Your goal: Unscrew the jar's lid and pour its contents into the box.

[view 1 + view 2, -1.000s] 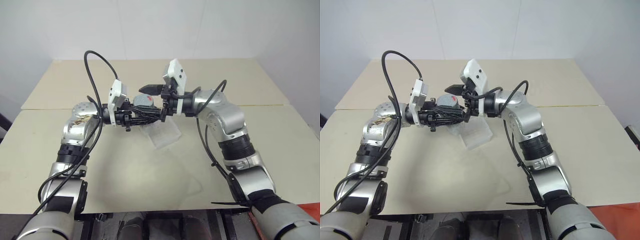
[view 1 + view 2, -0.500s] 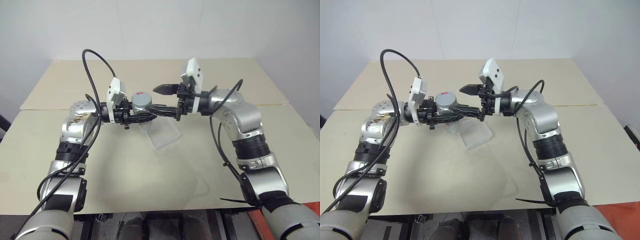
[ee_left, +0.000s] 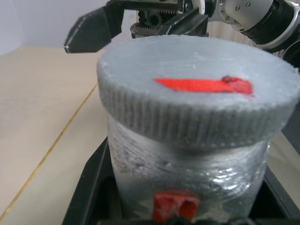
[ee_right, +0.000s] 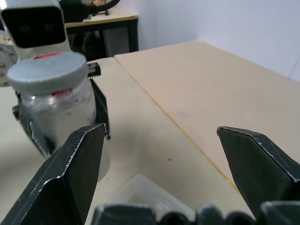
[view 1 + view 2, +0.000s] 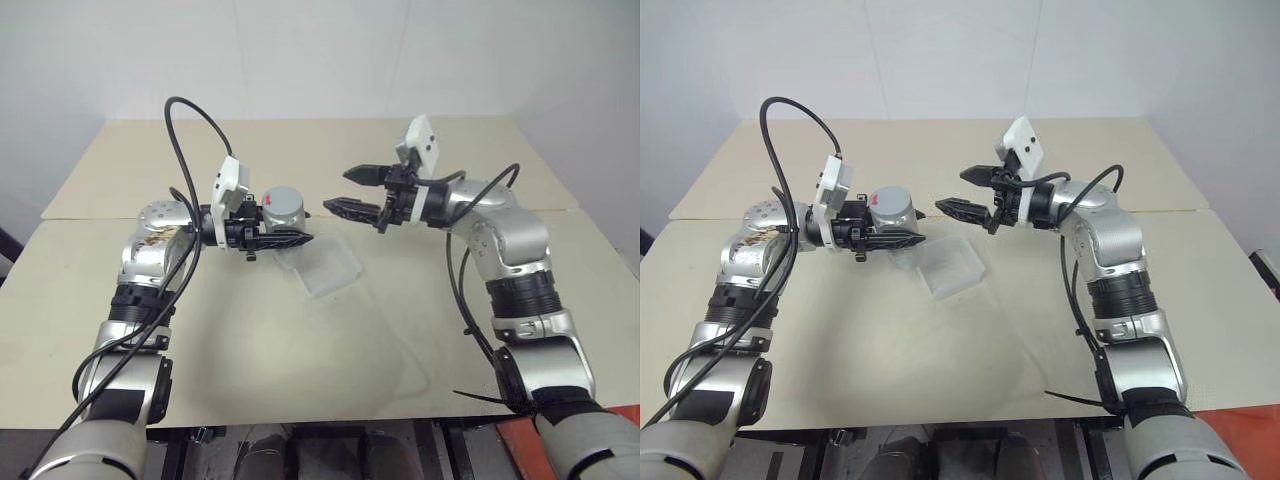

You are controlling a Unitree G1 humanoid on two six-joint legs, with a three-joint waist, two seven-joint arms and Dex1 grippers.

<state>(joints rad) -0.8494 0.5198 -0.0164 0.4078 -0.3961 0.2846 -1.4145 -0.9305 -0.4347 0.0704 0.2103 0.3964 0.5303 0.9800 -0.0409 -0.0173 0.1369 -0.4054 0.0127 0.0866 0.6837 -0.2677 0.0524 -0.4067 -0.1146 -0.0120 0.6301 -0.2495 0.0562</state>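
The jar's pale side (image 4: 65,115) shows very little dark fill, so only a few small loose pieces should fall out when I pour.
My left gripper (image 5: 286,234) is shut on the jar (image 5: 285,213), a silvery cylinder with a red mark, and holds it upright above the table. The grey ribbed lid (image 3: 197,93) sits on top of the jar (image 3: 187,173). My right gripper (image 5: 340,190) stands open to the right of the jar, apart from it, its jaws wide with nothing between them. From the right wrist the jar (image 4: 58,112) and the lid (image 4: 47,72) stand beyond the fingers (image 4: 70,178). The clear box (image 5: 322,268) lies on the table just below and right of the jar. The contents are hidden.
A tan table (image 5: 300,360) stretches to its front edge, with a seam (image 5: 560,210) to a second tabletop behind. Black cables loop over both arms. A red object (image 5: 625,415) shows at the lower right corner.
My right gripper has drawn back to the right, away from the lid, staying open. The left gripper has kept still with the jar, and the lid stays on it.
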